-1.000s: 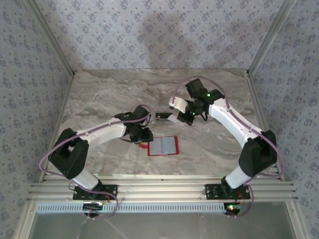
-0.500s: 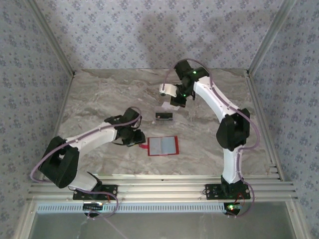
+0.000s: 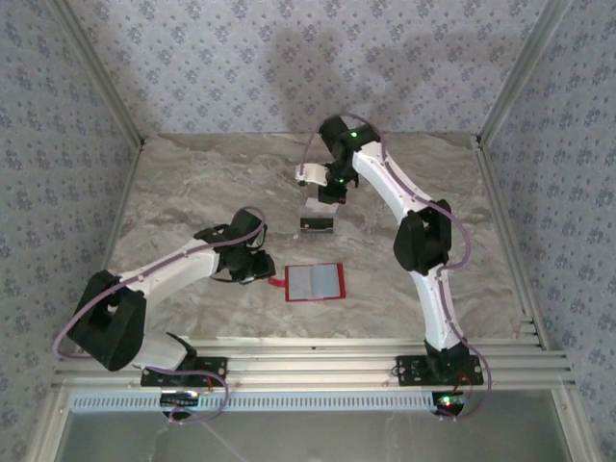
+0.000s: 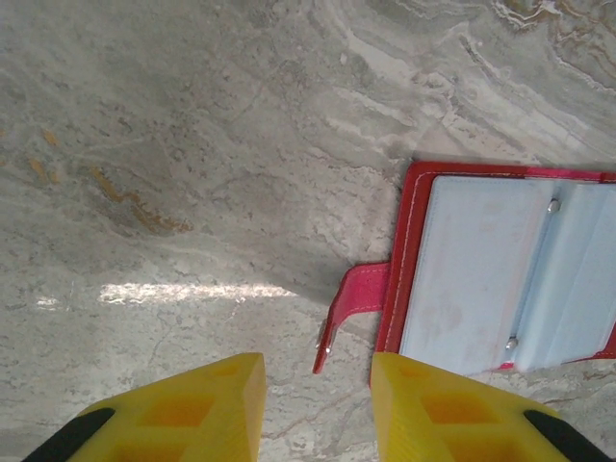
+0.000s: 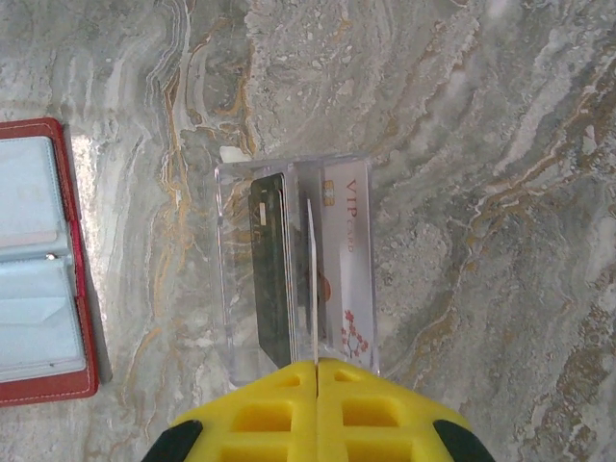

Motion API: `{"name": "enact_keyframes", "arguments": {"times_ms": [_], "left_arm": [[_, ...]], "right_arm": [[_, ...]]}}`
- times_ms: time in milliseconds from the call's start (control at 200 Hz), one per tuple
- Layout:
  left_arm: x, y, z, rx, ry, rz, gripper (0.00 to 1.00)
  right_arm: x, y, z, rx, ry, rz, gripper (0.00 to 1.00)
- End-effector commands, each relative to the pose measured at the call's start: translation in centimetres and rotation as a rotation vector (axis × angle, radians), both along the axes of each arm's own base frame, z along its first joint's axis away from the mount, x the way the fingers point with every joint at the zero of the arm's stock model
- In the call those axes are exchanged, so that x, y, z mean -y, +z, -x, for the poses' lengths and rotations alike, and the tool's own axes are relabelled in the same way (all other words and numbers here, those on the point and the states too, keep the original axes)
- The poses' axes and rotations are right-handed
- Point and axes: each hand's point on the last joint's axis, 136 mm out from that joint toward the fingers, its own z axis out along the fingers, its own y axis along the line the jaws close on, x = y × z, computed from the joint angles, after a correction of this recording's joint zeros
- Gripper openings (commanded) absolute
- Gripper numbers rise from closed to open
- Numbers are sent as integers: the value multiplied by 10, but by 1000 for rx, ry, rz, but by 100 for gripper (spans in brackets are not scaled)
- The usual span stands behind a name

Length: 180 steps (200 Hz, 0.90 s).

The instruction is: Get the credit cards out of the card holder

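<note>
The robot's right gripper should keep lowering the credit card point(image 5: 313, 279), which is upright and parallel to the dark cards in the clear box point(image 3: 319, 214), and let it go beside them.
The card holder point(image 3: 315, 282) lies open and flat on the marble, red-edged with greyish clear pockets point(image 4: 481, 269); its back edge is in the right wrist view point(image 5: 43, 260). Its red side tab point(image 4: 354, 300) points toward my left gripper point(image 4: 318, 404), which is open, the tab's tip just reaching between the yellow fingertips without being pinched. My right gripper point(image 5: 316, 364) is shut on one thin credit card point(image 5: 312, 279) seen edge-on, above other credit cards point(image 5: 342, 260) standing in a clear plastic box point(image 5: 231, 289). From above, the right gripper point(image 3: 332, 189) hangs over that box point(image 3: 316, 223).
The marble table point(image 3: 192, 183) is bounded by patterned walls at the back and sides and an aluminium rail point(image 3: 308, 366) at the near edge. The right arm point(image 3: 414, 231) stretches far over the table's middle.
The right arm has swung back and to the left, carrying its card over the clear plastic box. My left gripper has drawn slightly left, away from the holder's body.
</note>
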Motion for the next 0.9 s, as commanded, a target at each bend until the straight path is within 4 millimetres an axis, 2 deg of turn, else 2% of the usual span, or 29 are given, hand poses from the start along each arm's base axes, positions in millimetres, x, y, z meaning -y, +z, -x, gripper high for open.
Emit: {"name": "enact_keyframes", "arguments": {"times_ms": [0,225,590,760,895], "left_arm": [[-9,-2,6,-16,22,-16,35],[-11,-3,5,-21,28,-14,35],[-13,-4,6,-26,33,-15,35],[-14,-4,7,-26,35,-16,35],[-14,-3,6,-21,35,-14,35]], "right_arm": [[4,-9,0,31,120,69,0],[-4,-24,-3,26,151,74,0],[-20,-48,7,-21,187,78,0],[-24,-56,2,-8,177,93,0],[-22,-54,-5,22,158,107,16]]}}
